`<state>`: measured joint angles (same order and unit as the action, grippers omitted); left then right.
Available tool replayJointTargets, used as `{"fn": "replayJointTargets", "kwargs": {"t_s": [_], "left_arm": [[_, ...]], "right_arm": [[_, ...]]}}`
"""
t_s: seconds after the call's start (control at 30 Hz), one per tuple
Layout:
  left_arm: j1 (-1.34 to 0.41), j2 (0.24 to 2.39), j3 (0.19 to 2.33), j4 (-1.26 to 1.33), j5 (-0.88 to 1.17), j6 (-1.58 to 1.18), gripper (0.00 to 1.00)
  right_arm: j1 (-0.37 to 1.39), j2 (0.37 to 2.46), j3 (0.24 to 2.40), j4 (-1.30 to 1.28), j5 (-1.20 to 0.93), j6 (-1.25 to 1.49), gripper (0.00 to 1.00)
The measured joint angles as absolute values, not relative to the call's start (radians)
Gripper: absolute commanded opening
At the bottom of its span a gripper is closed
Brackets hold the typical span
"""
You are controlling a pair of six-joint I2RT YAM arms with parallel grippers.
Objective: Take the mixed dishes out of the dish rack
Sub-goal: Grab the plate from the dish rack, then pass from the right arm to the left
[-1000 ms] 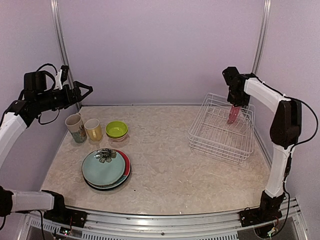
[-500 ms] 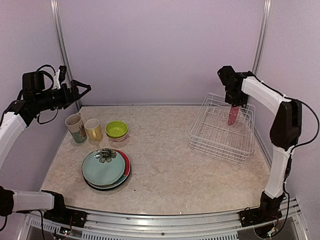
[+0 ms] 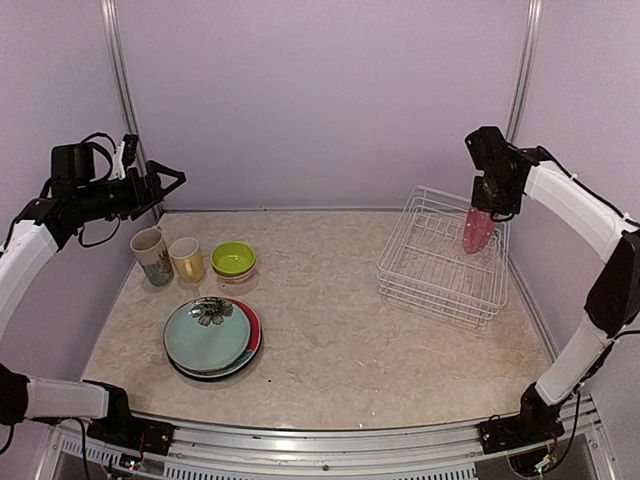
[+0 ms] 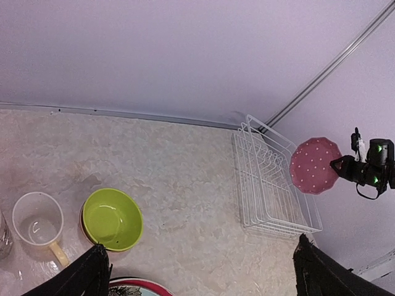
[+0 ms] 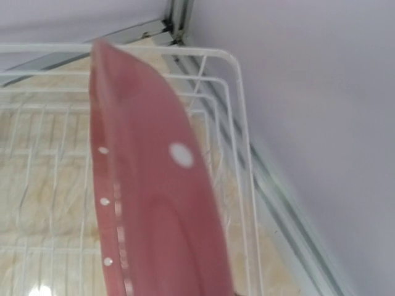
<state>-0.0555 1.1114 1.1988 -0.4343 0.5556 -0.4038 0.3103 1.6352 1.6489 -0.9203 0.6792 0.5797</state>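
Observation:
The robot's right gripper has hold of the pink dotted plate's top edge (image 3: pixel 482 213) and its opposite rim (image 3: pixel 474 248) is free, so the robot's open left gripper should go on moving closer until it closes on that rim.
My right gripper (image 3: pixel 489 206) is shut on the top edge of the pink dotted plate (image 3: pixel 477 231), holding it upright over the back right of the white dish rack (image 3: pixel 440 262). The right wrist view shows the plate (image 5: pixel 154 203) edge-on, hiding my fingers, with the rack wires (image 5: pixel 237 117) behind. The left wrist view shows the plate (image 4: pixel 315 165) above the rack (image 4: pixel 271 188). My left gripper (image 3: pixel 166 184) is open and empty, raised at the far left. The cream mug (image 3: pixel 152 256), yellow cup (image 3: pixel 187 259) and lime-green bowl (image 3: pixel 233 259) stand on the table. The flower plate (image 3: pixel 208 335) tops a stack.
A reddish bowl rim (image 3: pixel 236 279) shows under the lime-green bowl. A dark plate edge (image 3: pixel 215 374) shows under the flower plate. The rack holds no other dishes. Purple walls with metal posts (image 3: pixel 518 75) close the back and sides.
My right wrist has shifted right and turned, carrying the pink plate slightly right over the rack; the right arm's elbow has swung outward. The left arm has barely moved.

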Motion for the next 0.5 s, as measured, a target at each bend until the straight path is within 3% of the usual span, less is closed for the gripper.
{"fn": "replayJointTargets", "kwargs": {"t_s": [0.5], "left_arm": [[-0.093, 1.214, 1.197, -0.426, 0.588, -0.440, 0.99]], "right_arm": [[0.272, 1.290, 1.320, -0.688, 0.218, 0.517, 0.00]]}}
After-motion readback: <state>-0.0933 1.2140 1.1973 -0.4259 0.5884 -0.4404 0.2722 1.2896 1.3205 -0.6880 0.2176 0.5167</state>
